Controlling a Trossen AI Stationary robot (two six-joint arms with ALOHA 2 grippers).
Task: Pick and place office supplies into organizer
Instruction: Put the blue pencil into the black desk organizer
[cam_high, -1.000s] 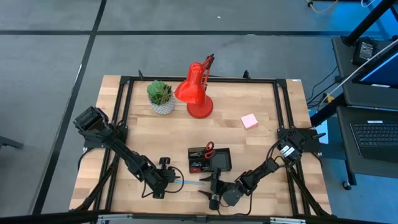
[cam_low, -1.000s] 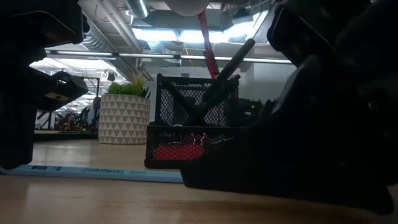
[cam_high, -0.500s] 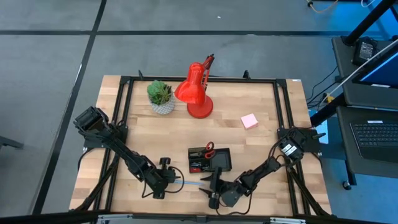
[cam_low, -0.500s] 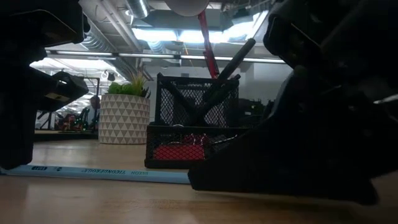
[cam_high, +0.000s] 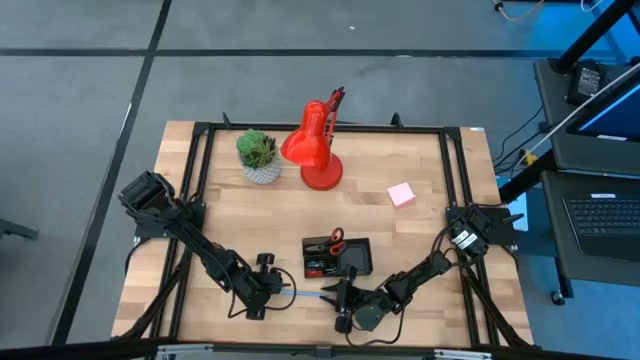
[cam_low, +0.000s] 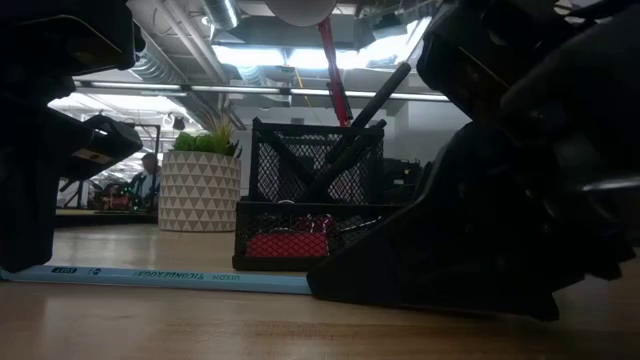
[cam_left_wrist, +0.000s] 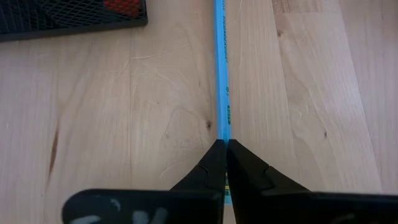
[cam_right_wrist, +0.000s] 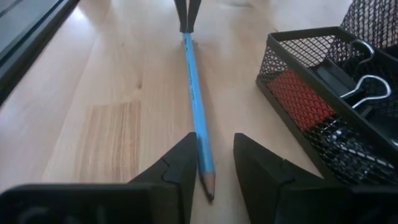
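The closed fingers of my left gripper are on top of the pencil (cam_left_wrist: 224, 132) near its blunt end. I should open them, lower them on both sides of that end (cam_left_wrist: 227, 195) and close them.
A thin blue pencil (cam_high: 308, 295) lies flat on the wooden table near its front edge, just in front of the black mesh organizer (cam_high: 338, 257). My left gripper (cam_high: 288, 290) is shut at the pencil's left end (cam_left_wrist: 222, 118). My right gripper (cam_right_wrist: 214, 140) is low at the pointed end (cam_right_wrist: 207, 180). Its fingers stand open on either side of that end, one finger close against it. The organizer holds red-handled scissors (cam_high: 337, 237), black clips (cam_right_wrist: 367, 87) and a red block (cam_right_wrist: 298, 93). A pink sticky-note pad (cam_high: 401, 194) lies farther back on the right. My left gripper has its shut fingertips (cam_left_wrist: 222, 149) on top of the pencil near its left end (cam_right_wrist: 186, 34). It comes slanting down from the table's left, in line with the pencil. The pencil lies flat on the table (cam_low: 150, 275).
A big red desk lamp (cam_high: 315, 150) and a potted plant (cam_high: 259, 155) stand at the back of the table. A black metal frame (cam_high: 200, 160) runs along the table's edges. Bare wood lies between the organizer and the lamp.
My right gripper's fingers have drawn closer together around the pencil's pointed end. The pencil and my left gripper have stayed where they were.
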